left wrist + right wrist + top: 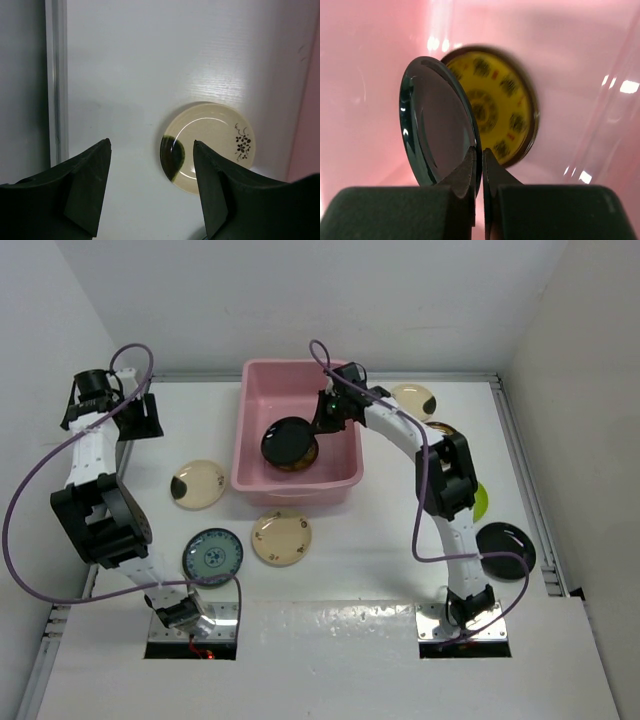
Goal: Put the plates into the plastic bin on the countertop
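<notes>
The cream dark-patch plate [198, 484] looks just as wide as the glossy black plate [287, 441]. It should stack flat on top of the black plate when my left gripper lowers it into the bin.
The pink plastic bin [256, 405] stands at the back middle of the white countertop [360, 575]. My right gripper [322, 423] reaches into it, shut on the rim of a glossy black plate [288, 440]. In the right wrist view the gripper [481, 152] pinches that plate [437, 130] on edge above a mustard-yellow patterned plate [505, 107] lying in the bin [365, 65]. My left gripper [140, 420] is open and empty, high at the back left. In the left wrist view the gripper [152, 150] hovers above a cream plate with a dark patch [210, 147].
On the countertop lie that cream dark-patch plate [198, 484], a cream plate [281, 537], a teal plate [212, 556], another cream dark-patch plate [412, 400], a black plate [505, 548] and a lime green plate [481, 502] partly behind the right arm. Walls enclose the table.
</notes>
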You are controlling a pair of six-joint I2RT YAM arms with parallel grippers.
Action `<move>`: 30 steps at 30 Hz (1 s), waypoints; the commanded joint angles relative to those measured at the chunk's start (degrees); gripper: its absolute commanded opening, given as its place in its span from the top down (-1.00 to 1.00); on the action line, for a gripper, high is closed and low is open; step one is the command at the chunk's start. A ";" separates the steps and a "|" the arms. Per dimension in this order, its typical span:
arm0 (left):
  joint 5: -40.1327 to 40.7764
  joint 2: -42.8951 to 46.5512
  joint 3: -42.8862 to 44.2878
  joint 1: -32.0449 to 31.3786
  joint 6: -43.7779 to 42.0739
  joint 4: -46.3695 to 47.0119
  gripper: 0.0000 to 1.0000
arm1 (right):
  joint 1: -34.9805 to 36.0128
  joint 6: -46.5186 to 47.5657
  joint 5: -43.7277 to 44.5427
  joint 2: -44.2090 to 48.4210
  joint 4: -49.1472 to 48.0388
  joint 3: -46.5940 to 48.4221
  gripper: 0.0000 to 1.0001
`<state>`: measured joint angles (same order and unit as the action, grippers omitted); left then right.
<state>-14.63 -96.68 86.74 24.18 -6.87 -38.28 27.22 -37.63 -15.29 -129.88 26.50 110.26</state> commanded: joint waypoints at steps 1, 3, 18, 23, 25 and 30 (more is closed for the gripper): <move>2.24 -1.23 -1.05 1.22 -0.42 1.28 -0.38 | 0.55 -2.36 6.83 -0.54 -8.04 -0.39 1.00; 2.24 -1.84 -1.66 1.22 -0.42 1.28 -0.38 | 0.46 -2.80 8.43 -1.68 -9.45 0.13 1.00; 2.77 -5.09 -10.26 1.74 -2.87 5.67 -0.46 | 3.45 12.83 15.11 1.29 -6.12 1.45 -0.60; 1.02 -12.90 -11.50 2.97 -4.11 6.99 -0.46 | 4.59 15.04 15.74 6.13 -5.76 1.10 -0.60; -0.04 -15.10 -11.50 2.97 -4.63 6.99 -0.46 | 4.95 16.26 15.55 8.66 -6.19 1.10 -0.60; -10.32 -19.85 -10.98 3.50 -6.92 3.22 -0.37 | 6.53 17.85 13.71 14.83 -8.57 -3.72 -0.69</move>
<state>-17.06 -112.90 76.64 27.14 -11.86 -31.64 32.84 -22.11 -0.62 -120.79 21.23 108.77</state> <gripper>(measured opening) 0.688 0.838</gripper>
